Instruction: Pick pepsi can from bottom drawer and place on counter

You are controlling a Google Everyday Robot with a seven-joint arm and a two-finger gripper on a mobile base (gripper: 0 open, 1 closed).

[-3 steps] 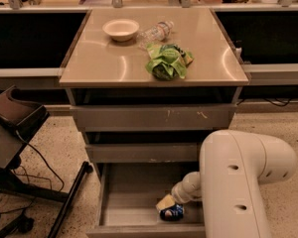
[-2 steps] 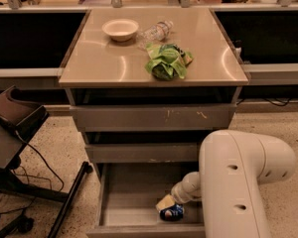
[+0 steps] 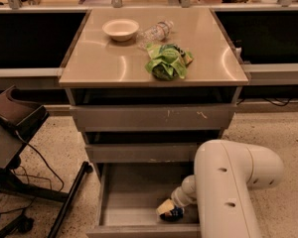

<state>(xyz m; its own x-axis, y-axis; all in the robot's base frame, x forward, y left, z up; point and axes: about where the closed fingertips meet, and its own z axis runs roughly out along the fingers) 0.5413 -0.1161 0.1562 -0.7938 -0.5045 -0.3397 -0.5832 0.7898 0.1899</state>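
The pepsi can point(image 3: 172, 214) lies clear in the open drawer point(image 3: 139, 197) under the tan end of the finger, so the robot's gripper should keep moving gently onto the can until its fingers close around it.
The bottom drawer point(image 3: 129, 200) stands pulled open below two shallower grey drawers. The pepsi can point(image 3: 173, 214), small and dark blue, lies on the drawer floor near the front right corner. My white arm reaches down into the drawer from the right, and the gripper point(image 3: 167, 208) sits right at the can, its tan tip touching or covering the can's upper side. The arm hides most of the gripper. The counter point(image 3: 109, 58) is the glossy tan top of the cabinet, above.
On the counter sit a white bowl point(image 3: 120, 29), a clear plastic water bottle point(image 3: 156, 32) lying down and a green chip bag point(image 3: 166, 62). A dark chair and cables point(image 3: 15, 133) stand on the floor at the left. Grey ledges flank the cabinet.
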